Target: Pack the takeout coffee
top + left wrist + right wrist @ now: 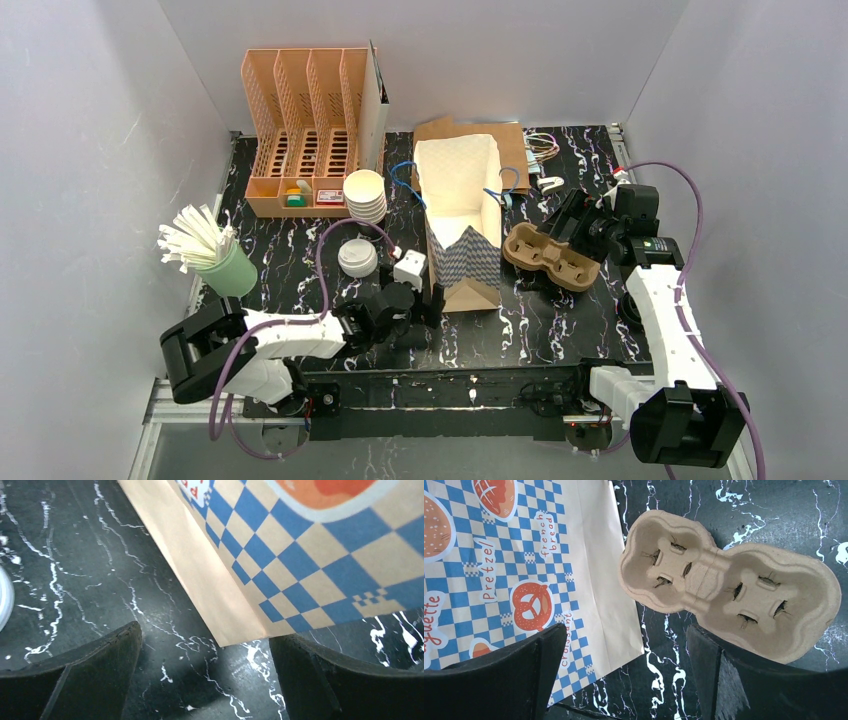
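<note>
The paper bag stands close beside the tray's end [510, 246], so my left gripper should swing the bag's near end [470, 297] away before my right gripper takes the tray's middle.
The brown moulded-pulp two-cup tray [545, 260] [729, 585] lies empty on the black marbled table, just right of the open paper bag [460, 220]. A stack of white paper cups [365, 196] stands left of the bag. A round white lid [357, 257] lies in front of that stack, and its edge [2, 600] shows at the left of the left wrist view. My right gripper [580, 240] [626, 675] hovers open over the tray's right end, holding nothing. Low at the bag's near left corner [235, 630], my left gripper [432, 303] [205, 680] is open and empty.
A green cup of white straws [225, 265] stands at the left. A peach desk organizer [305, 130] fills the back left. My left wrist's white camera housing is beside the lid. Cables and small items [540, 150] lie behind the bag. The bag's checkered side [524, 555] lies beside the tray.
</note>
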You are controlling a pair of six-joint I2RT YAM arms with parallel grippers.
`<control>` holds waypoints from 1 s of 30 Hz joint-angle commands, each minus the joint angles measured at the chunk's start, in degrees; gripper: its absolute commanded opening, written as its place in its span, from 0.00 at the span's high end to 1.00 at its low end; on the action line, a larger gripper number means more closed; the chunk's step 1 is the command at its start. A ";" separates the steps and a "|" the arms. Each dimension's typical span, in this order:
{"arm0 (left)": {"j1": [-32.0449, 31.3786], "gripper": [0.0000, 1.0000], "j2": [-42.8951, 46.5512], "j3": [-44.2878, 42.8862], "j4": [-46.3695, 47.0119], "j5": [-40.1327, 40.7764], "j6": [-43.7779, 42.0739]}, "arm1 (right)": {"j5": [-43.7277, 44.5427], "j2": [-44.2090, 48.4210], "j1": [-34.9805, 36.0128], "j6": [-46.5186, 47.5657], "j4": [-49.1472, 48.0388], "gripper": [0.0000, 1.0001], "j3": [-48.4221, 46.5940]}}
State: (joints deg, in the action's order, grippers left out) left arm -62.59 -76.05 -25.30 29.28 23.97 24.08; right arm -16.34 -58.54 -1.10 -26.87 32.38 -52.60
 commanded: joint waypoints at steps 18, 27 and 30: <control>17.47 0.04 7.52 -4.92 -18.58 14.42 4.26 | 18.33 -5.72 0.05 -8.01 6.81 0.02 -1.22; 17.46 0.02 16.76 -6.02 -28.06 7.18 7.82 | 14.01 -11.09 0.18 -8.82 1.81 0.08 -0.67; 17.33 0.02 23.83 -4.18 -34.42 6.23 10.50 | 14.00 -13.91 0.93 -8.81 1.05 0.12 -1.39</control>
State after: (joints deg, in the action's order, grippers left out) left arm -45.32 -60.84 -30.81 3.53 31.44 30.65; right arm -1.69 -69.78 -0.97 -34.96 35.86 -52.47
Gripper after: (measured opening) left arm 0.979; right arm 0.903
